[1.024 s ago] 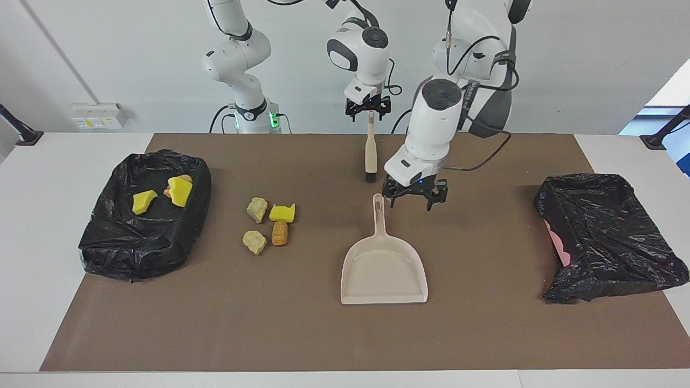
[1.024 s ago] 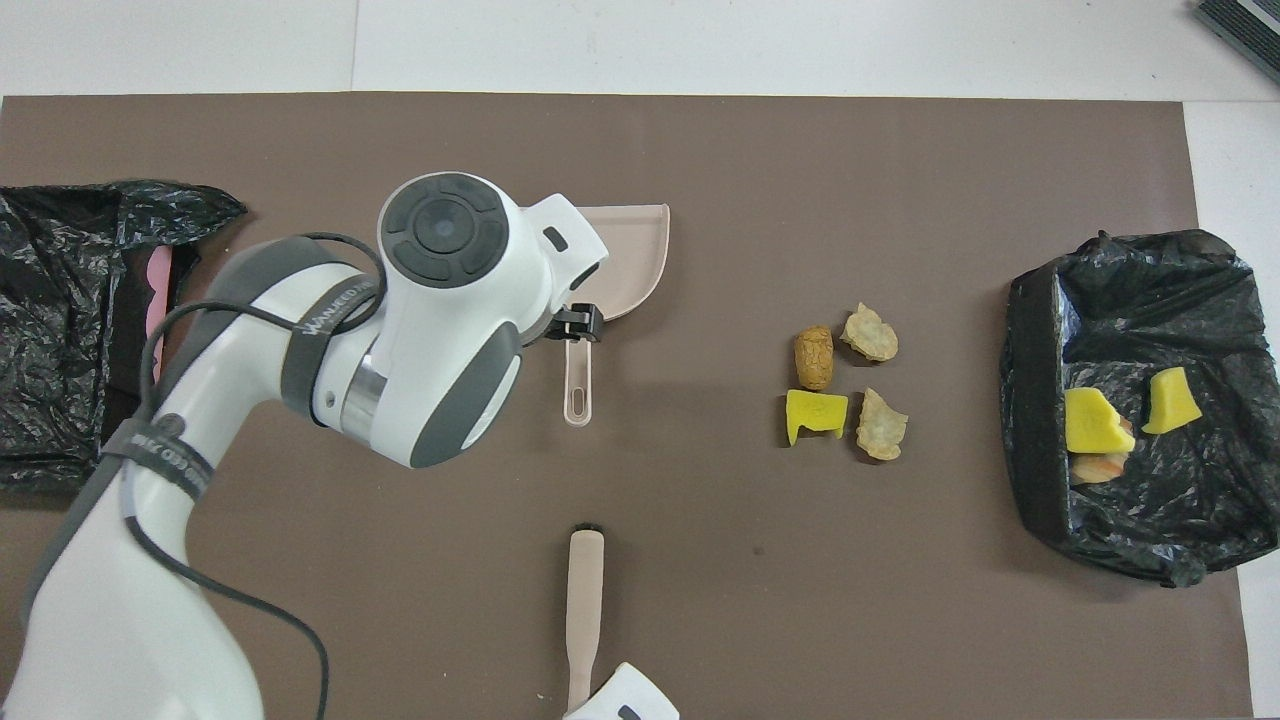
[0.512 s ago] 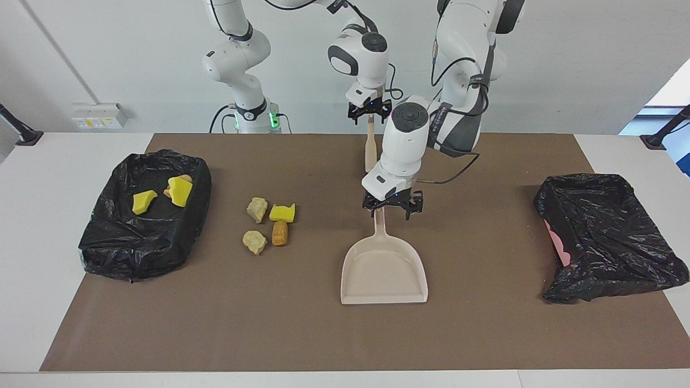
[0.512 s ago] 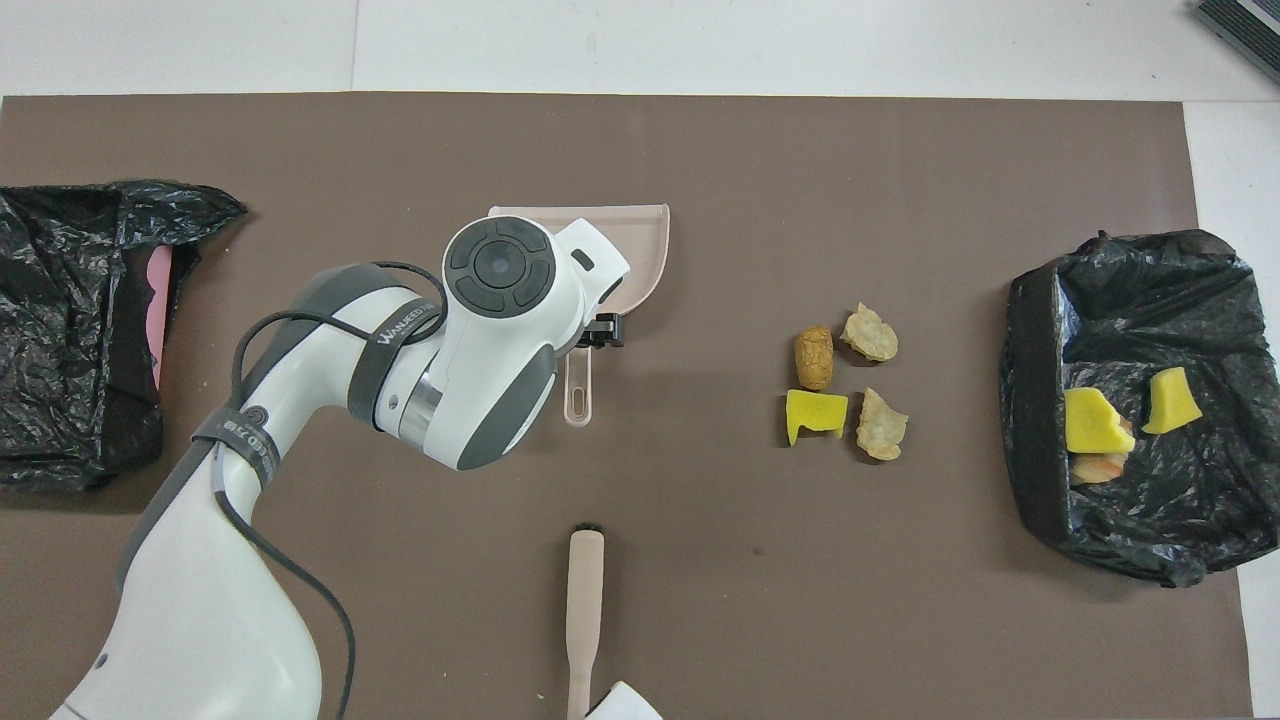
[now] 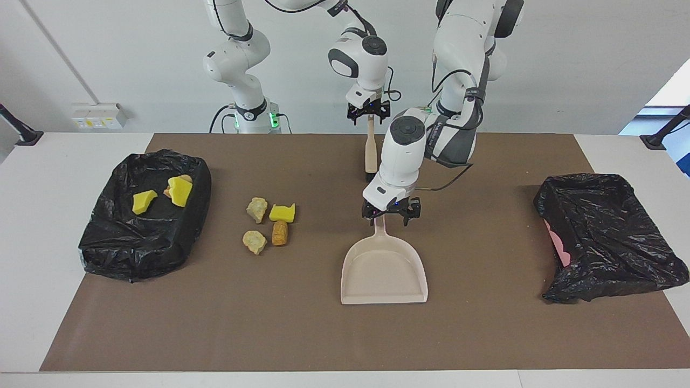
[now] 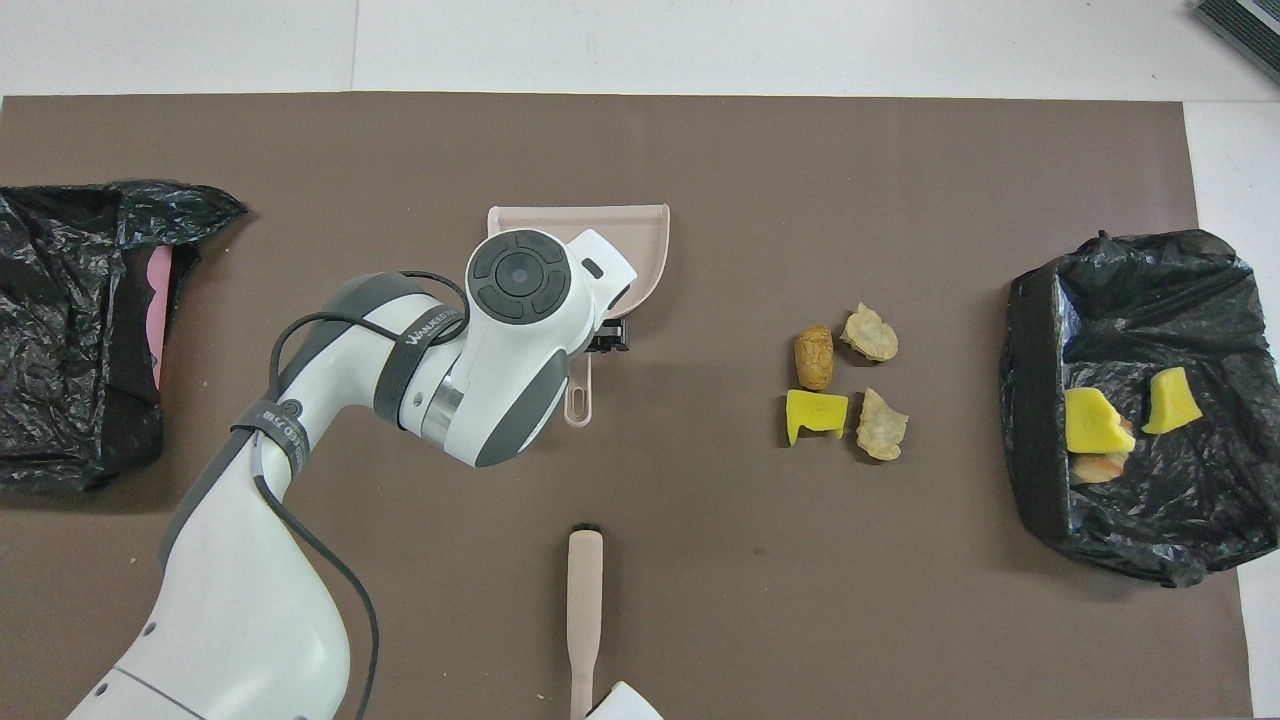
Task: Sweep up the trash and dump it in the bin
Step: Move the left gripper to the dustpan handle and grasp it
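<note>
The dustpan's open edge [image 5: 384, 301] points away from the loose trash. My left gripper should turn the dustpan by its handle [image 6: 578, 398] so that the open edge points at the trash before I sweep.
Several trash pieces lie loose on the brown mat: two beige lumps [image 5: 257, 209], a yellow sponge bit [image 5: 282, 213] and an orange-brown stub [image 5: 280, 233]. More trash [image 5: 179, 190] lies in the black-lined bin [image 5: 108, 242] at the right arm's end. My left gripper [image 5: 391, 215] stands open low over the handle [image 5: 380, 226] of the beige dustpan [image 5: 384, 269], fingers either side of it. My right gripper [image 5: 368, 113] sits at the top of the brush [image 5: 370, 151] handle. In the overhead view, the left arm's wrist hides part of the dustpan [image 6: 645, 240].
A second bin wrapped in a black bag [image 5: 609, 231], pink showing at its side, stands at the left arm's end. The brush [image 6: 585, 600] lies nearer to the robots than the dustpan. The mat's edge [image 5: 323, 361] runs farthest from the robots.
The left arm has swung toward the right arm's end and come down over the dustpan handle. The right gripper has stayed at the brush handle. Trash, dustpan and brush have not moved.
</note>
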### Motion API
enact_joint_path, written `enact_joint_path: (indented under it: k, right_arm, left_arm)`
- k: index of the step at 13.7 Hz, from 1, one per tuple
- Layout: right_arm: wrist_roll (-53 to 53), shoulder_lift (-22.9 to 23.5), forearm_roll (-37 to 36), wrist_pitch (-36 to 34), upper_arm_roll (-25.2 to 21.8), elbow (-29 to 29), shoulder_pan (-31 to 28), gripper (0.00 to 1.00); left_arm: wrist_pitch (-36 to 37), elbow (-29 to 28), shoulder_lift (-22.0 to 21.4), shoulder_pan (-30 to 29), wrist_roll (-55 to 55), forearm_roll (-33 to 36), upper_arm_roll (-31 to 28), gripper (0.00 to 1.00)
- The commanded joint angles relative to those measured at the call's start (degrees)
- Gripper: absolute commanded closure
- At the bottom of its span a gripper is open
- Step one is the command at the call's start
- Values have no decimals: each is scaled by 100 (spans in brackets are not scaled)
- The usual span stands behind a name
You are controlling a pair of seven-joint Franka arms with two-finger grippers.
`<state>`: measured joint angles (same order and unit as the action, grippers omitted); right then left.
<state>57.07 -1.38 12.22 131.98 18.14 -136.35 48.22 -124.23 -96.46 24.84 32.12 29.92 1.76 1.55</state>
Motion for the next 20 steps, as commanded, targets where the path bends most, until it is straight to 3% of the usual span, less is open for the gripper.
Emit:
enact_joint_path:
  k: [1, 5, 7, 8, 11, 17, 19, 20]
  right_arm:
    - [120, -21, 88, 179, -12, -49, 12, 100]
    - [41, 67, -192, -66, -47, 65, -75, 100]
    - [33, -38, -368, -224, -65, 100, -198, 100]
    - [41, -47, -447, -208, -65, 118, -225, 100]
    - [33, -47, -440, -102, -39, 65, -330, 100]
    - [-2, 111, -352, 364, -12, -102, -383, 98]
    - [-20, 155, -352, 399, -12, -84, -401, 71]
    - [-20, 155, -352, 390, -12, -67, -401, 56]
  left_arm:
    - [-146, -83, -32, 93, 111, 62, -59, 10]
    - [-137, -188, -32, 180, 49, 62, -50, 21]
    - [-111, -242, -58, 233, 31, 62, -50, 36]
    - [-119, -242, -58, 242, 23, 62, -50, 53]
    - [-119, -189, -50, 234, 14, 105, -59, 59]
    - [-110, -110, -50, 225, -118, 263, -76, 56]
    - [-102, -110, -50, 216, -118, 317, -76, 59]
    - [-84, -110, -58, 216, -127, 343, -76, 72]
